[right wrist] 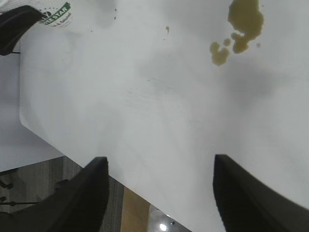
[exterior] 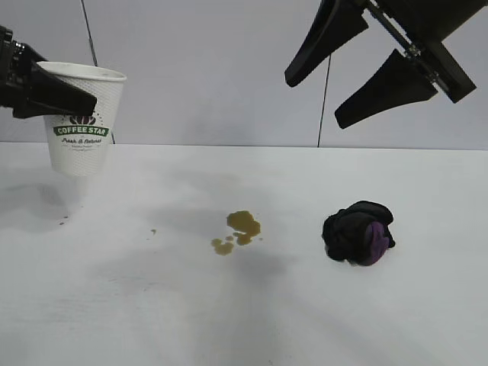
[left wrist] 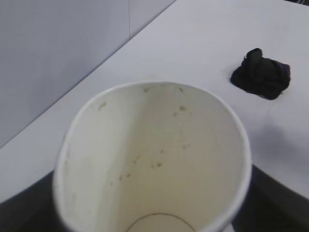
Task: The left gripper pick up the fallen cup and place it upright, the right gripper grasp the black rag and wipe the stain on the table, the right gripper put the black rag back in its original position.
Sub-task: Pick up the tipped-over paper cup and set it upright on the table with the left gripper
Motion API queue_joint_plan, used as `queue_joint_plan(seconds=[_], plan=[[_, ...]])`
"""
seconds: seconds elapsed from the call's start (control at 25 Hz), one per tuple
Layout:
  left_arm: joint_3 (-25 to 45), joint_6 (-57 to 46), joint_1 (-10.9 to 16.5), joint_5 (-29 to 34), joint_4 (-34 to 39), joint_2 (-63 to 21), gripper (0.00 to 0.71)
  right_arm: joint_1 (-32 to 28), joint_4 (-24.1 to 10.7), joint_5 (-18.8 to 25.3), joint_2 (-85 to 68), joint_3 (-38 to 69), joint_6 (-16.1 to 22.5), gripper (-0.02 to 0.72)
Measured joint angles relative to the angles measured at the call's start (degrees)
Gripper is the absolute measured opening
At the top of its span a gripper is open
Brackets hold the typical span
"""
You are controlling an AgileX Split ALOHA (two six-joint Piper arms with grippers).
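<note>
The robot's left gripper should go on lowering the cup until the cup's base rests flat and then let go, since the white cup's base [exterior: 70, 168] points down over clear table [exterior: 78, 238], away from the stain.
My left gripper [exterior: 76, 101] is shut on the white "Coffee Star" cup [exterior: 80, 130] near its rim. It holds the cup upright, just above the table [exterior: 152, 305] at the far left. The left wrist view looks down into the cup [left wrist: 154, 159], whose inside is brown-speckled. The brown stain [exterior: 242, 226] lies mid-table with small droplets beside it. To the stain's right, the black rag [exterior: 358, 232] with its purple patch rests on the table. My right gripper [exterior: 314, 101] hangs open, high above the rag and apart from it. In its wrist view the right gripper [right wrist: 159, 164] holds nothing.
A grey wall runs behind the table. The right wrist view shows the table's edge [right wrist: 72, 152] with floor beyond it. A few tiny brown specks [exterior: 152, 231] lie between the cup and the stain.
</note>
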Motion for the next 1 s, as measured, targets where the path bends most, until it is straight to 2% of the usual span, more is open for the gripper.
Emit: queue_joint_plan(seconds=[0.2,0.6,1.0], plan=[[3.53,6.34,0.0,-1.39,-0.63,0.07,0.528,0.0,0.0,0.0,0.0,0.0,0.0,0.43],[3.53,6.86,0.0,-1.39,-1.41,7.52,0.528,0.0,0.0,0.0,0.0,0.0,-0.02,0.43],[3.53,11.29,0.0,-0.76,-1.61,8.02,0.528,0.0,0.0,-0.8,0.0,0.0,-0.02,0.43]])
